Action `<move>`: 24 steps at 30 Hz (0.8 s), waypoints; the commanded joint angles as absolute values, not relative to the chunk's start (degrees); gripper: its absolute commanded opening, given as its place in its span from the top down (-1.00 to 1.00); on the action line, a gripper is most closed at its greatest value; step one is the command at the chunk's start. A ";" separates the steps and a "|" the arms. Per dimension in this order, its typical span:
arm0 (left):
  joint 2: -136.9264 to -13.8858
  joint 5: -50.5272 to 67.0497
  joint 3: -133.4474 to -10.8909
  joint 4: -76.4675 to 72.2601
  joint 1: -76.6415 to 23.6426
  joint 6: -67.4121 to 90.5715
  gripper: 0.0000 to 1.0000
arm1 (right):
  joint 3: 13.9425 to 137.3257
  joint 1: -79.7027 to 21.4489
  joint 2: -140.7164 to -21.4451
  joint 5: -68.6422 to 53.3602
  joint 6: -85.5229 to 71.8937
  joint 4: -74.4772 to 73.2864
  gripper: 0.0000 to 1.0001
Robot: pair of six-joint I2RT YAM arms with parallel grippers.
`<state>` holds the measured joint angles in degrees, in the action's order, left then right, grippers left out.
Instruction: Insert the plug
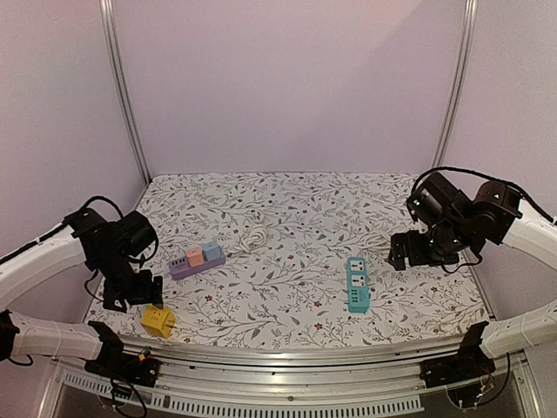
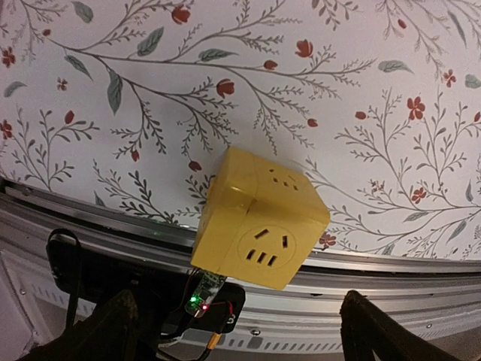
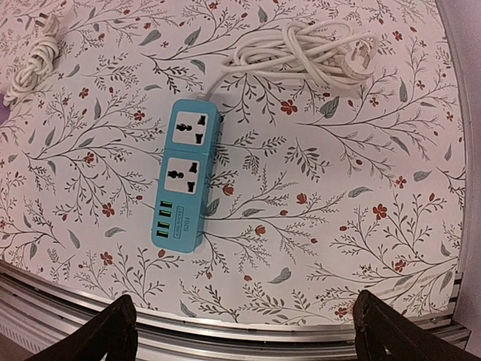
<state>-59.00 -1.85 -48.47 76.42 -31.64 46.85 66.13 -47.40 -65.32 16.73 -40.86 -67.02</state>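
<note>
The yellow cube socket [image 1: 157,322] is a long way from my right gripper and the teal power strip [image 1: 358,286]. My left gripper should bring it across to my right gripper.
A yellow cube socket [image 1: 157,320] sits at the table's near left edge; in the left wrist view [image 2: 259,218] its socket face points at the camera. My left gripper [image 1: 132,299] hovers just left of and above it, open and empty [image 2: 237,331]. A teal power strip [image 1: 357,283] lies right of centre, its white cord and plug [image 3: 308,49] coiled behind it. My right gripper [image 1: 409,254] hangs above the table to the right of the strip [image 3: 188,180], open and empty [image 3: 244,331]. A loose white coiled cable [image 1: 252,237] lies mid-table.
A purple strip with pink and blue blocks [image 1: 197,259] lies left of centre. The metal rail [image 1: 287,357] runs along the near edge, with a small lit circuit board [image 2: 197,297] below the cube. Frame posts [image 1: 126,96] stand at the back corners.
</note>
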 commanded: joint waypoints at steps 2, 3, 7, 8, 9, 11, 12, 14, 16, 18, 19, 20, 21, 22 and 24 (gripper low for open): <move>-62.70 -0.91 -46.22 75.63 -35.28 51.49 -0.91 | 63.19 -47.05 -61.82 16.08 -42.95 -66.86 -0.98; -63.35 -0.77 -46.04 74.47 -35.32 51.59 -0.92 | 62.87 -47.03 -61.30 16.16 -43.18 -66.90 -0.98; -67.04 1.34 -44.74 70.04 -35.49 51.68 -0.91 | 62.52 -47.12 -60.30 16.04 -43.50 -67.27 -0.98; -67.74 1.31 -44.66 69.56 -35.63 51.64 -0.88 | 62.60 -47.08 -60.29 16.06 -43.51 -67.44 -0.98; -68.44 1.02 -44.86 69.38 -35.74 51.55 -0.86 | 62.84 -47.04 -60.25 16.12 -43.51 -67.50 -0.98; -69.34 0.51 -45.22 69.30 -35.86 51.42 -0.80 | 62.97 -47.11 -60.29 16.30 -43.68 -67.81 -0.98; -69.65 0.37 -45.29 69.22 -35.86 51.46 -0.75 | 63.00 -47.05 -60.17 16.37 -43.83 -67.78 -0.98; -70.38 0.61 -44.94 68.75 -35.93 51.42 -0.68 | 62.89 -47.08 -59.97 16.43 -44.09 -67.92 -0.98; -71.15 0.93 -44.39 68.32 -35.95 51.34 -0.63 | 62.61 -47.08 -59.78 16.35 -44.44 -67.93 -0.98; -71.55 0.89 -44.01 67.98 -36.16 51.40 -0.55 | 62.39 -47.08 -59.65 16.30 -44.63 -68.08 -0.98; -71.63 0.82 -43.89 67.88 -36.20 51.48 -0.51 | 62.28 -47.07 -59.56 16.23 -44.69 -68.11 -0.98; -71.71 0.86 -43.78 67.85 -36.29 51.64 -0.47 | 62.19 -47.08 -59.44 16.26 -44.80 -68.11 -0.98; -71.72 0.80 -43.77 67.82 -36.30 51.70 -0.47 | 62.19 -47.11 -59.29 16.30 -44.75 -68.14 -0.98; -71.80 0.62 -43.77 67.84 -36.30 51.76 -0.46 | 62.07 -47.09 -59.24 16.35 -44.74 -68.19 -0.98; -71.95 0.36 -43.77 67.98 -36.38 52.01 -0.44 | 62.12 -47.13 -59.16 16.43 -44.74 -68.20 -0.98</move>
<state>-71.35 0.36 -44.84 69.34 -35.38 51.24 62.89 -47.33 -60.25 15.94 -44.03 -67.07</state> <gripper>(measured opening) 0.732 0.989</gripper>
